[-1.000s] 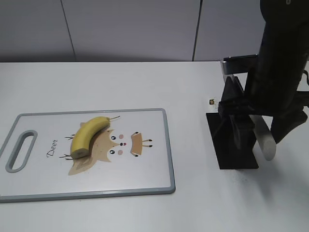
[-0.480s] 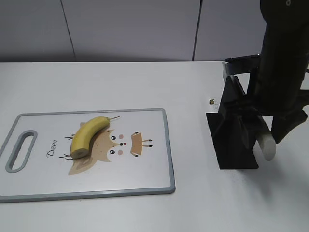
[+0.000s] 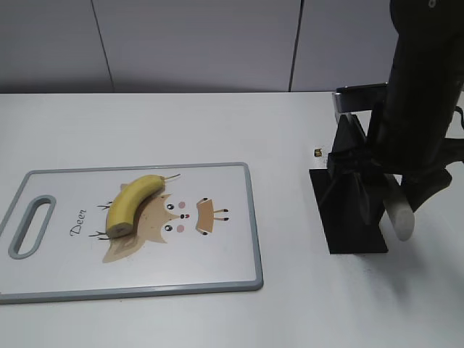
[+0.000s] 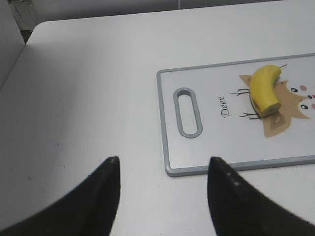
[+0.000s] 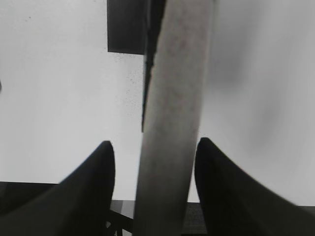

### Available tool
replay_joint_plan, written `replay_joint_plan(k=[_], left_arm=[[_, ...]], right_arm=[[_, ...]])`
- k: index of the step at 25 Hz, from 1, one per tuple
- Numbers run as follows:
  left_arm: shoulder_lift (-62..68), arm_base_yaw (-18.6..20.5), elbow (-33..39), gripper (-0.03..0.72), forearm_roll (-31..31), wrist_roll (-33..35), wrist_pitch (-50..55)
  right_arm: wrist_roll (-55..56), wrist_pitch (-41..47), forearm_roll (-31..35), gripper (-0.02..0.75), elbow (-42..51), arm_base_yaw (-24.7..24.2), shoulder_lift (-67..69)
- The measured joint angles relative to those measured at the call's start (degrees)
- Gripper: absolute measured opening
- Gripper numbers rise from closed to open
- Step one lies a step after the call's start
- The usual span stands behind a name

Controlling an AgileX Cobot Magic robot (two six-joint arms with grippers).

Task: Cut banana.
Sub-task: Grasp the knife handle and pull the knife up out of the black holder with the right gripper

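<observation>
The knife will slide free when I lift the grey handle [image 3: 399, 210], while the black knife stand will stay in place because it has a broad flat base [image 3: 349, 238].
The banana [image 3: 133, 203] lies on the white cutting board [image 3: 217, 268], over its deer print, with the stem tip to the back right and the blunt cut end to the front. It also shows in the left wrist view [image 4: 266, 88]. No separate slice is in view. My left gripper [image 4: 164, 158] is open and empty over bare table beside the handle end of the board [image 4: 216, 147]. My right gripper [image 5: 155, 141] is open. Its fingers flank the grey knife handle [image 5: 172, 123] with gaps on both sides. The handle [image 3: 401, 217] sticks out of the black knife stand [image 3: 353, 217].
The white table [image 3: 290, 123] runs back to a grey wall. A tiny dark object [image 3: 317, 152] lies just behind the stand. My right arm [image 3: 420, 109] hides the right side of the stand.
My right arm has shifted slightly over the knife stand and is back near where it was. The banana and the board have not moved.
</observation>
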Motion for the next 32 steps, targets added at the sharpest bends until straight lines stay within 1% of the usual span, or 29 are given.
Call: replay_joint_plan(k=[2, 7, 8, 10, 11, 21, 32], left_arm=[[0.0, 0.0, 0.0, 0.551, 0.0, 0.0, 0.0], [0.0, 0.0, 0.0, 0.551, 0.0, 0.0, 0.0], [0.0, 0.0, 0.0, 0.551, 0.0, 0.0, 0.0], [0.0, 0.0, 0.0, 0.551, 0.0, 0.0, 0.0], [0.0, 0.0, 0.0, 0.551, 0.0, 0.0, 0.0], [0.0, 0.0, 0.0, 0.551, 0.0, 0.0, 0.0], [0.0, 0.0, 0.0, 0.551, 0.0, 0.0, 0.0]], right_arm=[[0.5, 0.1, 0.2, 0.351, 0.0, 0.0, 0.5], [1.1, 0.5, 0.3, 0.312, 0.0, 0.0, 1.0], [1.1, 0.8, 0.3, 0.281, 0.0, 0.0, 1.0], [1.3, 1.0, 0.3, 0.171, 0.0, 0.0, 1.0], [2.0, 1.3, 0.2, 0.162, 0.0, -0.1, 1.0], [2.7, 1.2, 0.3, 0.162, 0.0, -0.1, 0.9], [2.9, 0.4, 0.0, 0.16, 0.0, 0.0, -5.2]])
